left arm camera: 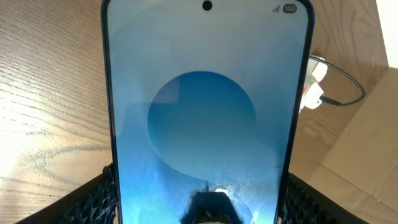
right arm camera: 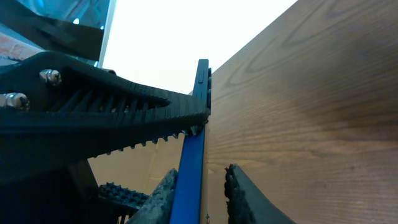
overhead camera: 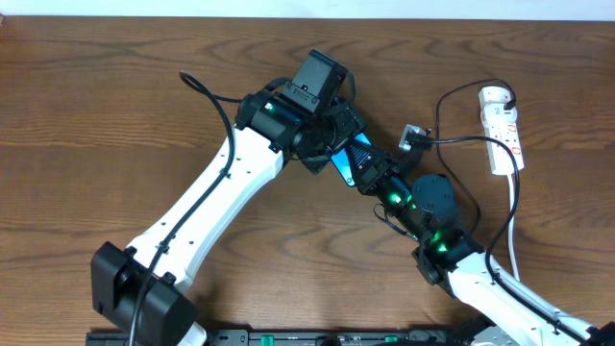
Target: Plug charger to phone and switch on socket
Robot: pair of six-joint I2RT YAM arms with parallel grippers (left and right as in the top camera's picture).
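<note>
My left gripper is holding the phone's long sides (left arm camera: 111,118) from above, so my right gripper should hold the phone while my left gripper grips it across its thickness.
The phone (overhead camera: 352,157), its screen bright blue, is held off the table in the middle. My left gripper (overhead camera: 334,142) is shut on its long sides; in the left wrist view the phone (left arm camera: 205,112) fills the frame between the two finger pads (left arm camera: 202,193). My right gripper (overhead camera: 373,176) straddles the phone's lower end, open: in the right wrist view one finger touches the blue edge (right arm camera: 193,155) and the other stands off with a gap (right arm camera: 204,190). The charger cable (overhead camera: 461,141) runs from the white adapter (overhead camera: 493,96) on the socket (overhead camera: 506,135) to its plug tip (overhead camera: 413,136), lying free beside the phone.
The socket's white cord (overhead camera: 514,231) runs down the right side toward the table front. The socket and adapter also show in the left wrist view (left arm camera: 314,87). My left gripper's ribbed finger (right arm camera: 93,124) crosses the right wrist view.
</note>
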